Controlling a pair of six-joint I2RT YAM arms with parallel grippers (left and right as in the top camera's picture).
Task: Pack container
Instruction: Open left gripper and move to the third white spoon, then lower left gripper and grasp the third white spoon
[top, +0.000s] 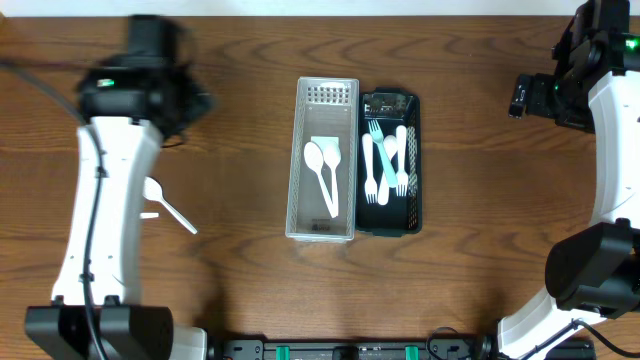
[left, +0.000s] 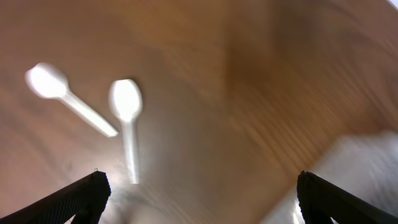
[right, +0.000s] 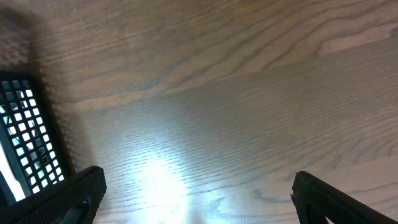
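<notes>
The loose spoon farther from the white basket (left: 47, 81) is lying clear of its neighbour. So my left gripper should now go to that spoon's neck (left: 67, 97) until the fingers close.
A white basket (top: 298, 150) at the table's middle holds two white spoons (top: 325, 165). Beside it on the right, a dark green basket (top: 414, 200) holds several white forks and a pale blue utensil (top: 385, 160). Two loose white spoons (top: 165, 205) lie on the table at the left, partly hidden by my left arm; they show blurred in the left wrist view (left: 126, 106). My left gripper (left: 199, 199) is open and empty above the table near them. My right gripper (right: 199, 193) is open and empty over bare wood at the far right.
The dark green basket's edge shows at the left of the right wrist view (right: 28, 143). The left arm's body (top: 110, 200) stretches along the left side; the right arm (top: 610, 150) runs along the right edge. A pale edge (left: 360, 168) shows at the left wrist view's right.
</notes>
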